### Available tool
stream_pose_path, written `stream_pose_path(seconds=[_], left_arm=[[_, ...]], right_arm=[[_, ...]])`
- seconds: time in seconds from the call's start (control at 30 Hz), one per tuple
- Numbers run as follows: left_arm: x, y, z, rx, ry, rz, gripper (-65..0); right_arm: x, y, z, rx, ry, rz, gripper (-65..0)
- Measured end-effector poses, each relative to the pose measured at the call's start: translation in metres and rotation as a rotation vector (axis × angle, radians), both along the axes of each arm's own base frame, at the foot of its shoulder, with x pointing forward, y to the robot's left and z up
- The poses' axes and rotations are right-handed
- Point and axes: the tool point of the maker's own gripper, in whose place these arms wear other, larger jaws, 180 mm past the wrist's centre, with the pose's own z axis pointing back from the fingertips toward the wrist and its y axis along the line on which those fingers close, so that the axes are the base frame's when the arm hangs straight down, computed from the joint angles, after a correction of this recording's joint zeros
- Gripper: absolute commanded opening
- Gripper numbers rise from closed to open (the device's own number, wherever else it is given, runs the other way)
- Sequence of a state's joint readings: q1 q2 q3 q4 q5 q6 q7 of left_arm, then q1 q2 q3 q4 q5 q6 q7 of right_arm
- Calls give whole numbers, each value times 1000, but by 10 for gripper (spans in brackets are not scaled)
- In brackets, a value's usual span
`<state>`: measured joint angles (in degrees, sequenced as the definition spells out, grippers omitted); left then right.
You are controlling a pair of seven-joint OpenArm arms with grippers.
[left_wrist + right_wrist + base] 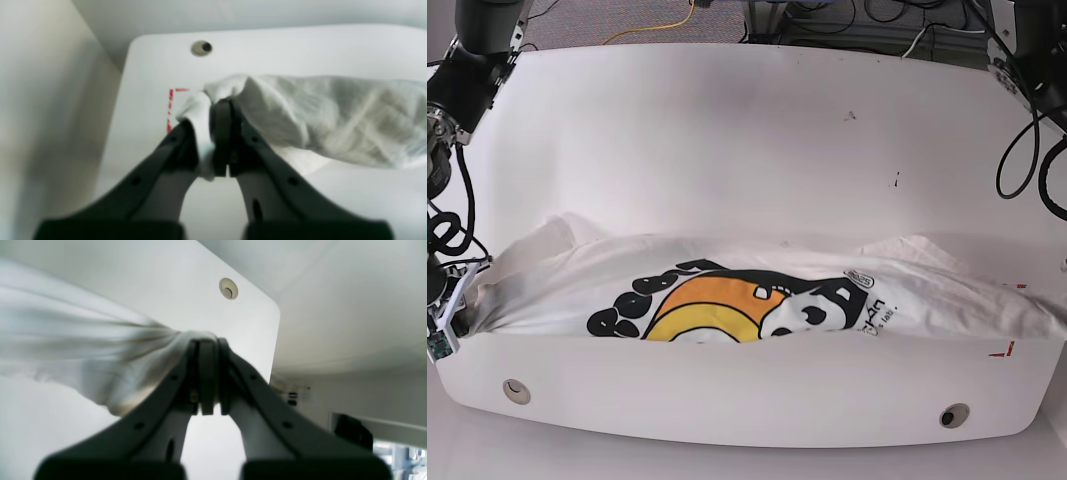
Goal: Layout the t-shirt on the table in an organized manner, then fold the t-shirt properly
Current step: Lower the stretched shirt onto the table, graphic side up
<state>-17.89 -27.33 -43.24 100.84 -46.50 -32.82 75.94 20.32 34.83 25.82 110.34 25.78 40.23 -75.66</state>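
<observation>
The white t-shirt is being pulled into a narrow taut band (pixel 962 298) by my grippers. My left gripper should ease back toward the t-shirt's print (pixel 757 305) before both grippers lift the t-shirt and spread it.
The white t-shirt (pixel 757 300) hangs stretched in a long band across the near part of the white table (pixel 727 150), with its orange, yellow and black print facing up. In the left wrist view my left gripper (pixel 222 103) is shut on a bunched end of the t-shirt (pixel 317 116), above a table corner. In the right wrist view my right gripper (pixel 206 341) is shut on the opposite end of the t-shirt (pixel 83 343), which is pulled taut to the left. In the base view both grippers sit at or beyond the picture's side edges.
Round grommet holes (pixel 515 390) (pixel 953 414) sit near the table's front corners. Red tape marks (pixel 1000 352) lie by the right one, and red tape (pixel 170 106) also shows under the left gripper. Cables and arm bases (pixel 467 60) stand at the back.
</observation>
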Motion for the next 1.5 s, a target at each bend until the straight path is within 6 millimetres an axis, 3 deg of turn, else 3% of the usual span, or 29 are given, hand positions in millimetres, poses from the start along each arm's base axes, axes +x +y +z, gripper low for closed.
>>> stream_pose_path(seconds=[0.13, 0.27, 0.5, 0.6, 0.7, 0.8, 0.97, 1.2, 1.37, 1.5], left_arm=[[-20, 4, -17, -13, 51, 11, -650], [-35, 4, -15, -9, 44, 10, -650], [-51, -2, -28, -26, 83, -24, -650], [-51, 0, -29, -21, 90, -13, -650], [-39, -3, -22, -1, 73, -18, -650], [-15, -10, -15, 19, 68, -38, -650], [32, -41, -26, -34, 64, -91, -650], [71, -54, -42, -53, 83, -111, -650], [84, -54, -59, -127, 77, -112, -650], [83, -42, -78, -150, 119, -88, -650]], right_arm=[[-16, -1, 1, -20, -11, -16, -650], [-29, -9, -8, -8, 9, -40, -650], [-49, -26, -5, 57, 8, -74, -650], [-46, -27, 1, 59, -8, -75, -650], [-33, -18, 1, 75, -10, -45, -650], [-15, -5, -8, 107, 12, -12, -650], [20, 10, -22, 170, 10, 17, -650], [57, 19, -58, 227, 86, 24, -650], [78, 21, -73, 320, 47, 41, -650], [88, 4, -96, 345, 99, -24, -650]])
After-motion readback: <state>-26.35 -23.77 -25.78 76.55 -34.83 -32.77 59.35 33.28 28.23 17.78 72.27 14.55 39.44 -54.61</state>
